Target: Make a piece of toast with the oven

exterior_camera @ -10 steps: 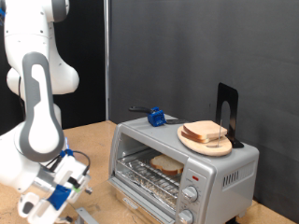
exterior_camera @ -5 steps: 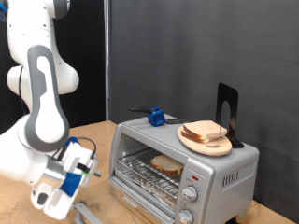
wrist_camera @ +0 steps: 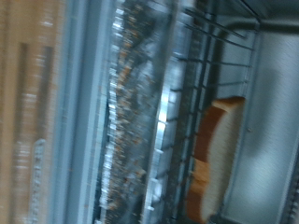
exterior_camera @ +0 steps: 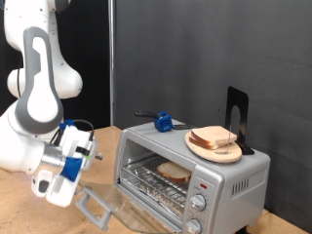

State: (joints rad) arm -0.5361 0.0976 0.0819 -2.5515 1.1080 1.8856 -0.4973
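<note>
The oven's glass door [exterior_camera: 132,210] is hanging open and the toast is already on the wire rack, so the robot's gripper should swing the door's handle bar [exterior_camera: 90,214] up and close the oven before it reaches for the oven's knobs.
The silver oven [exterior_camera: 210,175] stands at the exterior view's right with its glass door [exterior_camera: 132,210] hanging open and the handle bar [exterior_camera: 95,206] low in front. One piece of toast [exterior_camera: 174,173] lies on the wire rack inside. Two more slices lie stacked on a round wooden plate [exterior_camera: 200,146] on top of the oven. My gripper [exterior_camera: 88,154] is in the air left of the oven, by the door handle and pushing the door up. The blurred wrist view shows the door glass [wrist_camera: 131,121], the rack [wrist_camera: 192,84] and the toast [wrist_camera: 220,154], but no fingers.
A blue object [exterior_camera: 163,123] and a black upright stand [exterior_camera: 237,119] sit on the oven top. Round knobs [exterior_camera: 198,202] are on the oven's front right. The wooden table [exterior_camera: 29,210] extends to the exterior view's left. A dark curtain hangs behind.
My gripper has risen from low beside the door handle and moved up towards the oven. The handle bar now shows higher and more fully. The toast has not moved.
</note>
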